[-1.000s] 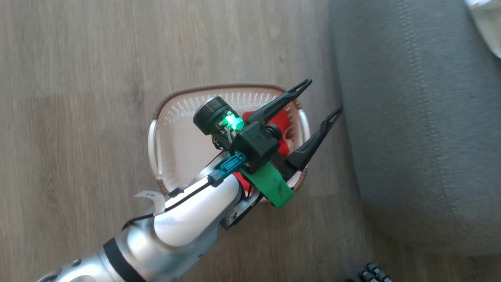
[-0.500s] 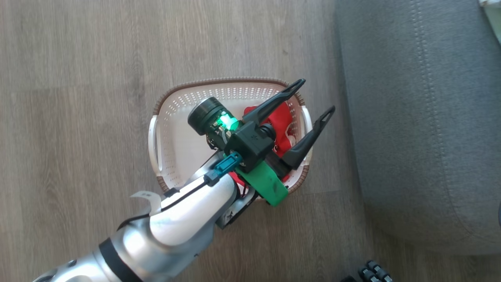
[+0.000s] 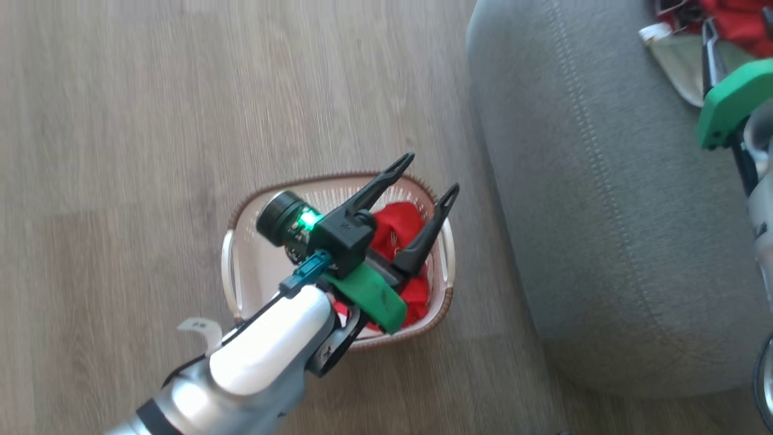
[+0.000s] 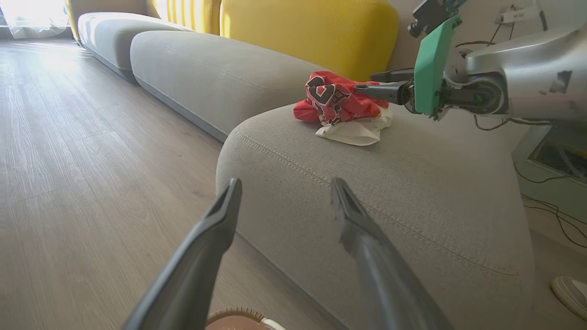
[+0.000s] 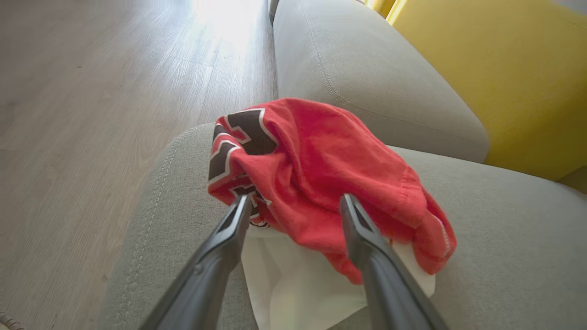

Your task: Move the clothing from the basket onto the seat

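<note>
I should expect an empty basket when I lift out the crumpled red jersey [image 3: 400, 222], because the pale basket's bottom [image 3: 262, 262] shows next to the jersey.
A red jersey [image 3: 403, 232] lies crumpled in the cream basket [image 3: 237, 241] on the floor. Above it hangs my left gripper [image 3: 426, 180], open, with nothing between its fingers. In the left wrist view that gripper [image 4: 285, 189] points at the rounded edge of the grey seat [image 4: 412, 192]. A second red jersey [image 5: 330, 169] with black-and-white numbers rests on the seat [image 5: 504, 220] over a white piece of cloth [image 5: 284, 279]. My right gripper [image 5: 296, 204] is open, its fingertips against the near side of this jersey. From the left wrist view it [image 4: 364, 81] comes in level from the right.
Wood floor [image 3: 151, 121] spreads left of the basket. A yellow back cushion [image 5: 495, 68] rises behind the seat, and more grey cushions [image 4: 211, 73] run along the floor. Cables [image 4: 550, 215] trail on the floor at the seat's far end.
The head camera has swung, bringing the seat's top and my right arm's green wrist part into view. My left gripper stays open over the basket.
</note>
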Tool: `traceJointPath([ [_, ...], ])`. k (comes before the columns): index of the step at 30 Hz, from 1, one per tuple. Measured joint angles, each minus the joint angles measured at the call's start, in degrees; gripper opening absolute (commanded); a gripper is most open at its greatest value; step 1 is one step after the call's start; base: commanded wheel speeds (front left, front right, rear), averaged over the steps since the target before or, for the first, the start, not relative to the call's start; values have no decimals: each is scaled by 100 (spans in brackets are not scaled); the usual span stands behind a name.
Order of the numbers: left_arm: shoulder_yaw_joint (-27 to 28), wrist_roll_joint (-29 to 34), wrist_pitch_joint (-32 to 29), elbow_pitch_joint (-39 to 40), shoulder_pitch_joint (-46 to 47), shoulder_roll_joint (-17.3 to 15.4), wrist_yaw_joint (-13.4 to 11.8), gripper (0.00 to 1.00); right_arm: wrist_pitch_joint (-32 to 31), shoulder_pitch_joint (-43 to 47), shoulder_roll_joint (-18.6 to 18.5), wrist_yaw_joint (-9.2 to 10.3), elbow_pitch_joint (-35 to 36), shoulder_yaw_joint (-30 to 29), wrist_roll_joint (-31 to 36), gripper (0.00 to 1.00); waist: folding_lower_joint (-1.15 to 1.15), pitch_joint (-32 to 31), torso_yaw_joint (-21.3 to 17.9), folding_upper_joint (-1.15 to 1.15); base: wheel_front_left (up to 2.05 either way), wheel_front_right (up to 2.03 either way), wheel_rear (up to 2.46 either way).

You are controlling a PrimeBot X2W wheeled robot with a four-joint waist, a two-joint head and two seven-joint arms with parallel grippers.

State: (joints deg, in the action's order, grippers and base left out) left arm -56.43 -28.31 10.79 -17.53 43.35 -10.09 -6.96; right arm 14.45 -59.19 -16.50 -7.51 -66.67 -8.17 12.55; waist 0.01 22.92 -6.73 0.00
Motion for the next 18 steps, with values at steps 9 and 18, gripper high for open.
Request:
traceJointPath([
  [9, 221, -358, 197, -236, -545, -89, -92, 100, 1, 705, -15, 0, 824, 867, -926, 100, 0, -867, -7, 0, 0, 0, 0],
  [18, 773, -717, 327, -411, -1280, -236, -349, 100, 1, 1422, 1, 0, 1639, 1229, -1803, 100, 0, -1685, 267, 0, 0, 0, 0],
])
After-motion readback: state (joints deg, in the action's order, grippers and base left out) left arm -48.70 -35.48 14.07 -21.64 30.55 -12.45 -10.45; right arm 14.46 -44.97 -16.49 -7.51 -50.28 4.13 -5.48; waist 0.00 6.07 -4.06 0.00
